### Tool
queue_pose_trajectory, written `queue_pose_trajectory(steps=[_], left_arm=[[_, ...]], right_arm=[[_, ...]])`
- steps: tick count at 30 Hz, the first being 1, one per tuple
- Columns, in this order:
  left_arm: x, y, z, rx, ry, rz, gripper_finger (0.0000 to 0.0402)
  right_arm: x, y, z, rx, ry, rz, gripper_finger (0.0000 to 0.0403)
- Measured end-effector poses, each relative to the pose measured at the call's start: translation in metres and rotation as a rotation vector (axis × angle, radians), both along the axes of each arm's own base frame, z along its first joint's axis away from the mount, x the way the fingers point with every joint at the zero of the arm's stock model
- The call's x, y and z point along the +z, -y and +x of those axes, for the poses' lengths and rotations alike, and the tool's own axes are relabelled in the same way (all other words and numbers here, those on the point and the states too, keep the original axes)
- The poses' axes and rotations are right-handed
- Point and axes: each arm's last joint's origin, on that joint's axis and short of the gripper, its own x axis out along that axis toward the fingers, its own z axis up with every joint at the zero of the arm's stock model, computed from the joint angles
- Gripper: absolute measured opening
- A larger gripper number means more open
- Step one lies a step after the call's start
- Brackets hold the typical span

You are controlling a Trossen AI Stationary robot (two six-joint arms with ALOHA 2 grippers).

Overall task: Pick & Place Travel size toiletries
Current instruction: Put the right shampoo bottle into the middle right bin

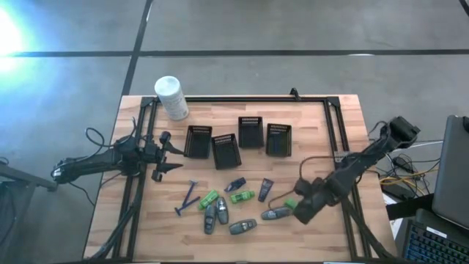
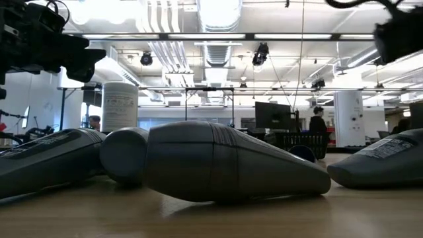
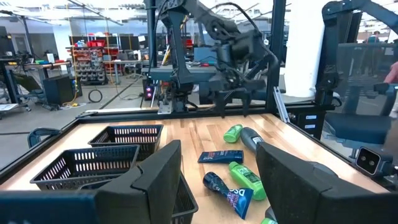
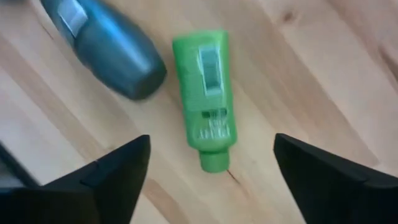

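Observation:
The robot's right gripper should keep moving down until its fingers are on both sides of the green bottle's cap end (image 4: 213, 140), and then close, because they line up across its narrow width (image 4: 209, 102), clear of the grey bottle.
The toiletries lie flat on the near half of the wooden table (image 1: 132, 227): two blue razors (image 1: 187, 196), green bottles (image 1: 209, 199) (image 1: 242, 196), grey oval bottles (image 1: 221, 213) (image 1: 242, 226) and dark tubes (image 1: 236, 185) (image 1: 265, 190). My right gripper (image 1: 297, 207) (image 4: 214, 180) hovers open above the rightmost green bottle (image 1: 291, 203) (image 4: 208, 93). Its fingers stand on either side of the bottle's cap end and touch nothing. A grey bottle (image 4: 106, 40) (image 1: 276, 213) lies beside the green one. My left gripper (image 1: 165, 155) (image 3: 217, 186) waits open at the table's left, near the baskets.
Several black slatted baskets (image 1: 198, 141) (image 1: 226, 150) (image 1: 250, 132) (image 1: 278, 139) stand in a row at mid-table. A white canister (image 1: 171, 97) (image 2: 120, 106) stands at the far left corner. A black frame (image 1: 242, 99) runs along the table's far edge and both sides. Grey bottles (image 2: 225, 162) fill the low view.

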Motion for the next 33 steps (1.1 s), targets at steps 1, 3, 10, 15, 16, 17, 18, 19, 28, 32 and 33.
queue_pose_trajectory(steps=[1,3,10,15,16,17,18,19,28,32,33], left_arm=[[0.0,0.0,0.0,0.001,0.0,0.0,0.0213],[0.0,0.0,0.0,0.0,0.0,0.0,0.0213],[0.0,0.0,0.0,0.0,0.0,0.0,0.0213],[0.0,0.0,0.0,0.0,0.0,0.0,0.0213],[0.0,0.0,0.0,0.001,0.0,0.0,0.0213],[0.0,0.0,0.0,0.0,0.0,0.0,0.0213],[0.0,0.0,0.0,0.0,0.0,0.0,0.0213],[0.0,0.0,0.0,0.0,0.0,0.0,0.0213],[0.0,0.0,0.0,0.001,0.0,0.0,0.0213],[0.0,0.0,0.0,0.0,0.0,0.0,0.0213],[0.0,0.0,0.0,0.0,0.0,0.0,0.0213]], right_arm=[[-0.004,-0.002,0.0,0.024,-0.012,-0.014,0.0358],[-0.012,-0.006,0.002,0.074,-0.033,-0.036,0.0374],[-0.039,-0.018,0.016,0.214,-0.051,-0.065,0.0384],[-0.055,-0.021,0.022,0.249,-0.106,-0.113,0.0378],[-0.057,-0.021,0.023,0.256,-0.117,-0.121,0.0373],[-0.058,-0.021,0.023,0.259,-0.123,-0.126,0.0364],[-0.058,-0.021,0.023,0.259,-0.125,-0.127,0.0353],[-0.058,-0.021,0.023,0.262,-0.126,-0.128,0.0339],[-0.036,-0.011,0.019,0.141,-0.075,-0.098,0.0168],[-0.022,-0.004,0.02,0.024,-0.023,-0.071,0.0132],[-0.017,-0.001,0.02,-0.018,-0.002,-0.063,0.0132]])
